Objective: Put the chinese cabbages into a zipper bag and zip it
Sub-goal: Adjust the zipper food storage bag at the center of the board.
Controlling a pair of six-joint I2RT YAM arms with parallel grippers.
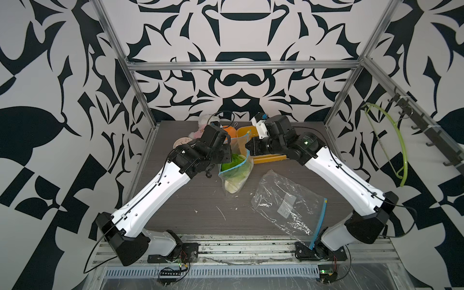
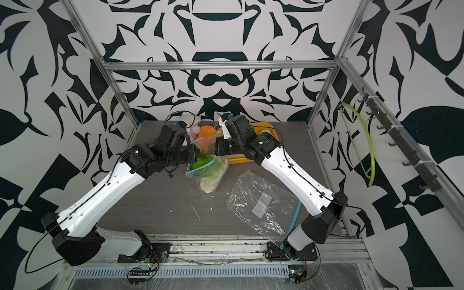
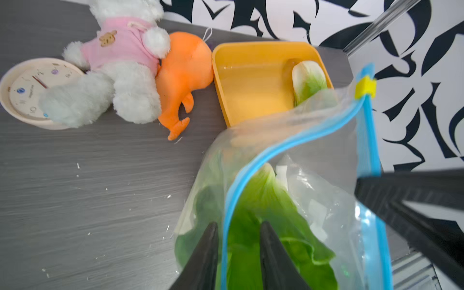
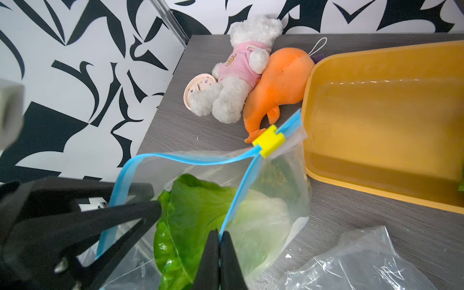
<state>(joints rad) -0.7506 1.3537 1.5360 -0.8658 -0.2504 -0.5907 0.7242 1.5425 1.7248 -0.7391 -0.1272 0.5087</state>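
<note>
The zipper bag's yellow slider (image 4: 269,141) faces the back, so my right gripper needs to turn the zipper bag around until my left gripper can grab the zipper bag's slider corner (image 4: 292,124).
The clear zipper bag (image 1: 236,175) (image 2: 209,173) stands mid-table with its blue-rimmed mouth held up between both arms. Green chinese cabbages (image 3: 263,213) (image 4: 193,213) lie inside it. One more cabbage (image 3: 310,80) rests in the yellow tub. My right gripper (image 4: 220,233) (image 1: 248,148) is shut on the bag's blue rim. The jaws of my left gripper (image 3: 239,226) stand open, straddling the opposite blue rim, which runs close along one finger. The yellow slider (image 3: 365,86) (image 4: 268,140) sits at the far end of the zip.
A yellow tub (image 3: 263,45) (image 4: 376,113) stands just behind the bag. An orange plush (image 3: 185,72), a white bear (image 3: 120,62) and a small clock (image 3: 27,88) lie at the back. A second, empty clear bag (image 1: 288,203) lies at the front right.
</note>
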